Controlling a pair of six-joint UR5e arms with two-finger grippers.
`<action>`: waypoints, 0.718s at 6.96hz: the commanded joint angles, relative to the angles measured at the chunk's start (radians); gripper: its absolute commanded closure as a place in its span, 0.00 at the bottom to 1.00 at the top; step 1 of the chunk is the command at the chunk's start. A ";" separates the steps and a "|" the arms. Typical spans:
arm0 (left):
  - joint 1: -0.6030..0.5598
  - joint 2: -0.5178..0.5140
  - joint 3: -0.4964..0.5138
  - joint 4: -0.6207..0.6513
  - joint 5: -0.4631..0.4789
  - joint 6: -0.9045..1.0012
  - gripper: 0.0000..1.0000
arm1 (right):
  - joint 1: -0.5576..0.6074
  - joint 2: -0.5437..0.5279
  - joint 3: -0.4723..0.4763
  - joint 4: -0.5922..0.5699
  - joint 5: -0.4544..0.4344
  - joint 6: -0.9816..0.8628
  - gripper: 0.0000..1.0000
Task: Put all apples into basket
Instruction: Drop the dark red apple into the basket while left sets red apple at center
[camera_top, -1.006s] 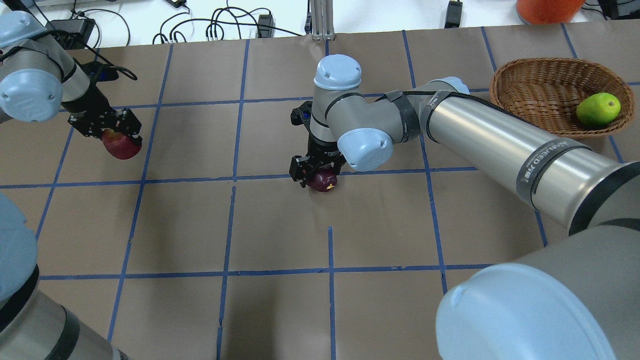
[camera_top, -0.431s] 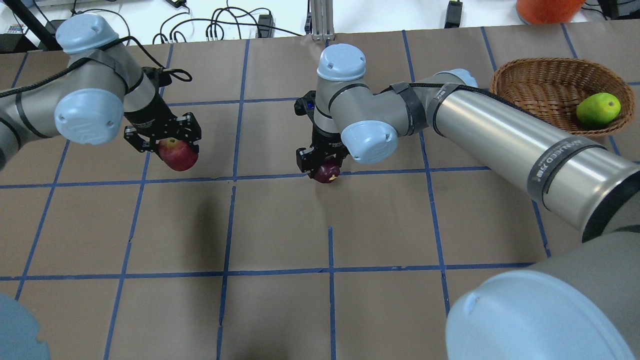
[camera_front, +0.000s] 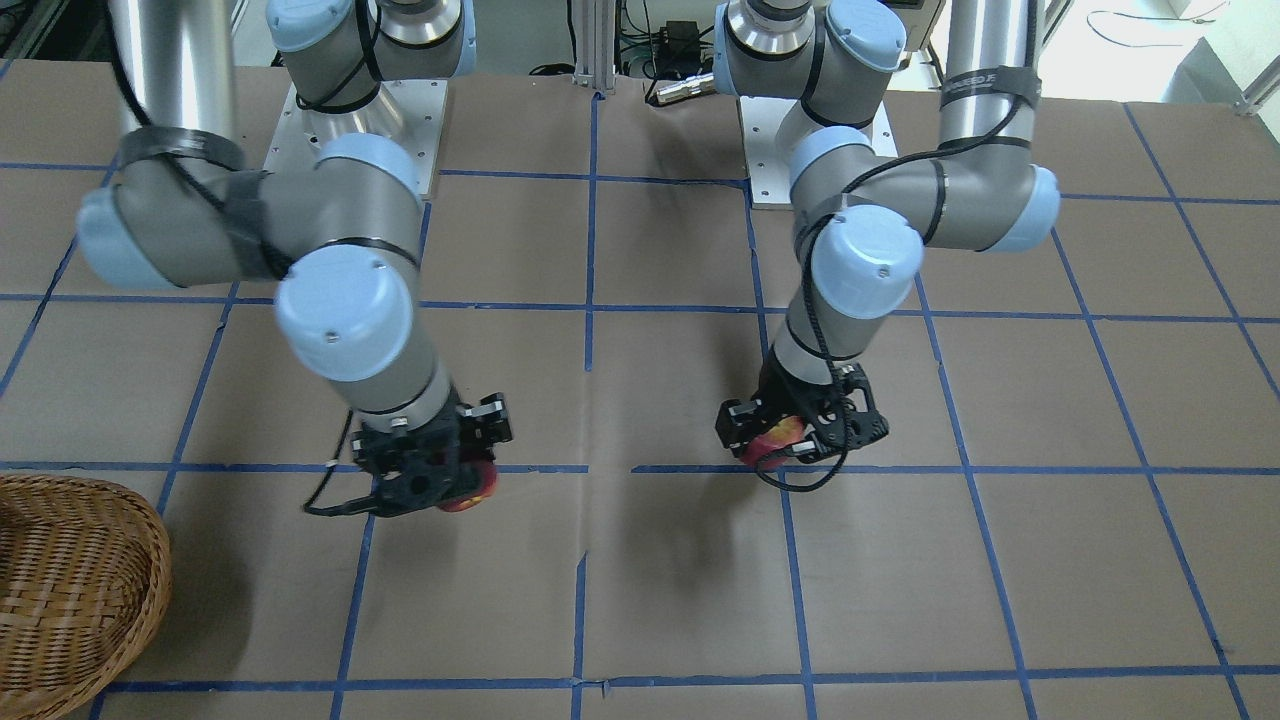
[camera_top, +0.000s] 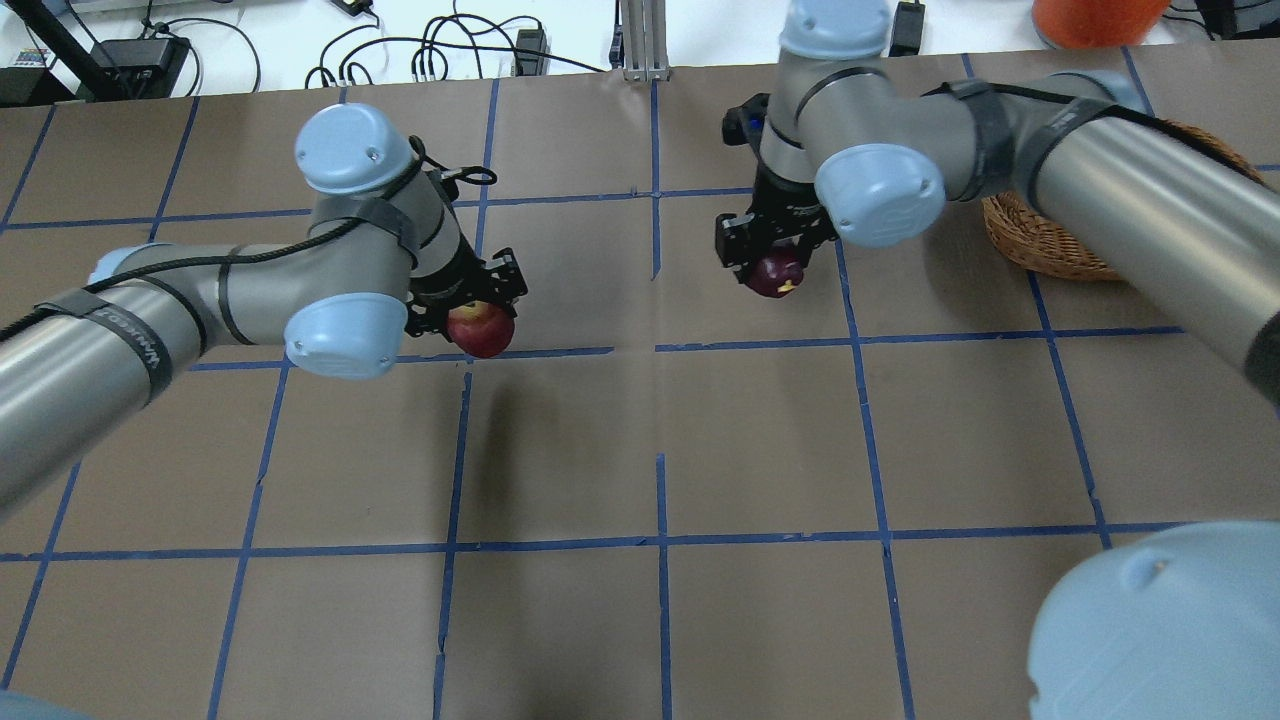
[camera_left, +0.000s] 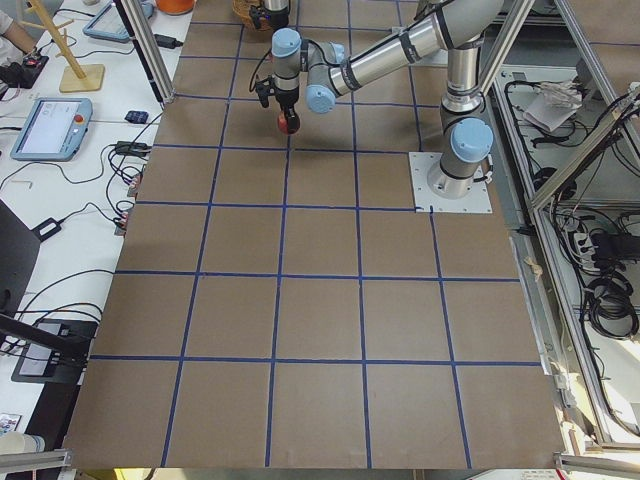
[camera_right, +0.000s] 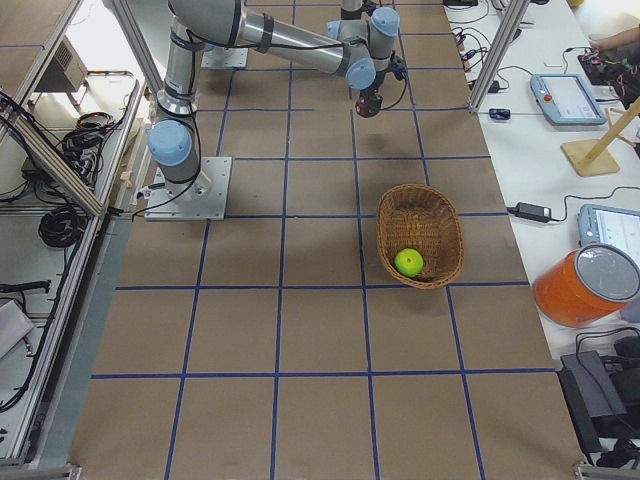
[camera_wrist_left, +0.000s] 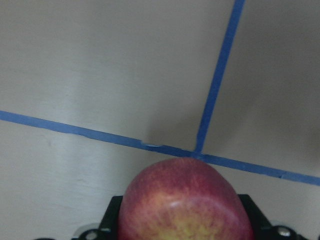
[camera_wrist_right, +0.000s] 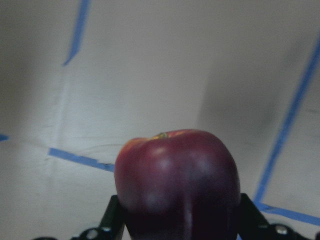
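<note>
Next, my left gripper sets the red apple down midway (camera_front: 607, 434) and moves back so my right gripper can take it, since the basket (camera_front: 74, 588) lies beyond my right gripper.
My left gripper (camera_top: 468, 308) is shut on the red apple (camera_top: 482, 331), held above the table left of centre. The apple fills the bottom of the left wrist view (camera_wrist_left: 185, 200). My right gripper (camera_top: 775, 252) is shut on the dark maroon apple (camera_top: 776, 275), also lifted, a short way left of the wicker basket (camera_top: 1045, 245). The maroon apple also shows in the right wrist view (camera_wrist_right: 177, 185). The lime-green apple (camera_right: 407, 262) lies inside the basket (camera_right: 440, 215). In the overhead view my right arm hides it and most of the basket.
The brown table top (camera_top: 660, 450) carries a grid of blue tape lines. An orange container (camera_right: 585, 285) stands off the table beyond the basket. Cables and boxes lie along the far edge (camera_top: 430, 55).
Both arms have moved right, toward the basket, each carrying its apple. The right arm now covers most of the basket and the green apple in the overhead view.
</note>
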 joint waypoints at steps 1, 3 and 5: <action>-0.215 -0.086 0.065 0.083 0.003 -0.334 0.75 | -0.244 -0.038 -0.022 0.010 -0.015 -0.008 1.00; -0.274 -0.139 0.070 0.097 0.016 -0.393 0.01 | -0.396 0.006 -0.083 0.007 -0.036 -0.161 1.00; -0.271 -0.118 0.087 0.085 0.024 -0.353 0.00 | -0.490 0.119 -0.178 0.006 -0.116 -0.285 1.00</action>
